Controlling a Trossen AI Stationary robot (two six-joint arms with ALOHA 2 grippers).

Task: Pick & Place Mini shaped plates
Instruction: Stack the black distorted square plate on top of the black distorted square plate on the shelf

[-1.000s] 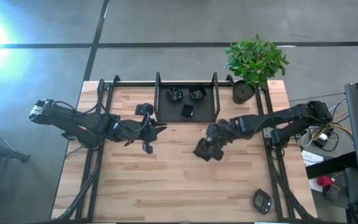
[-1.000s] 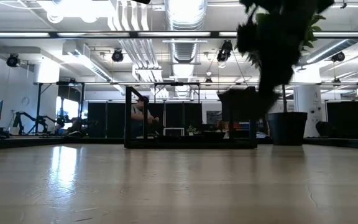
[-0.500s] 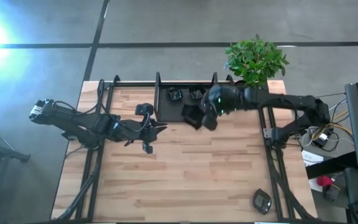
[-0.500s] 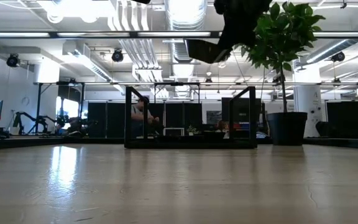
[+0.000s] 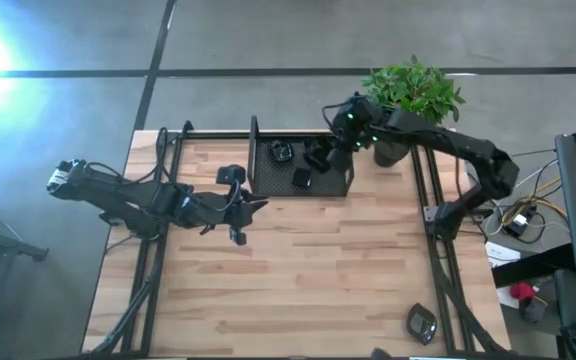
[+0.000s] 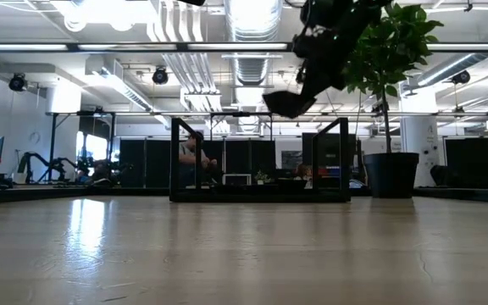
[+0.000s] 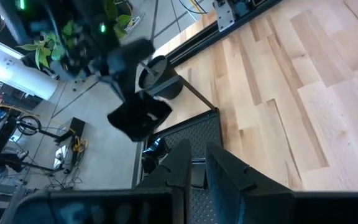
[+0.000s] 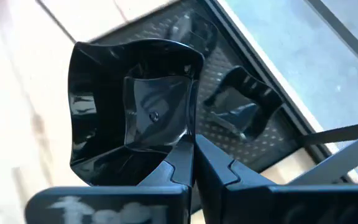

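My right gripper keeps moving over and going down until the plates nest, because the held plate's hollow (image 8: 157, 112) faces up like the matching wavy plate on the tray (image 8: 241, 102).
My right gripper (image 5: 333, 150) hangs above the right part of the black mesh tray (image 5: 268, 186), shut on one mini shaped plate (image 8: 135, 124), a glossy black squarish dish with a wavy rim. The low view shows that plate (image 6: 286, 103) high in the air. Other mini plates (image 5: 282, 152) (image 5: 301, 178) lie on the tray's floor; one of them (image 8: 238, 109) shows below the held one. My left gripper (image 5: 253, 207) waits left of the tray, above the table, its fingers nearly together with nothing between them. My right gripper pinches the plate's rim (image 8: 182, 146) at one edge between its two fingers, which slant down from the table's right side. The plate hangs tilted beyond the fingertips (image 8: 180, 163), its hollow side toward the wrist camera, lifted clear of the tray.
A potted plant (image 5: 408, 100) stands at the far right corner, close behind my right arm. The tray has upright wire ends (image 5: 254, 130). A small dark object (image 5: 421, 323) lies at the near right corner. Bare wood (image 5: 298, 270) fills the table's middle and near side.
My right gripper has carried the plate from above the table's middle toward the far edge and upward, tipping as it went, and now stands over the tray's right part. The plate has stayed in the hold.
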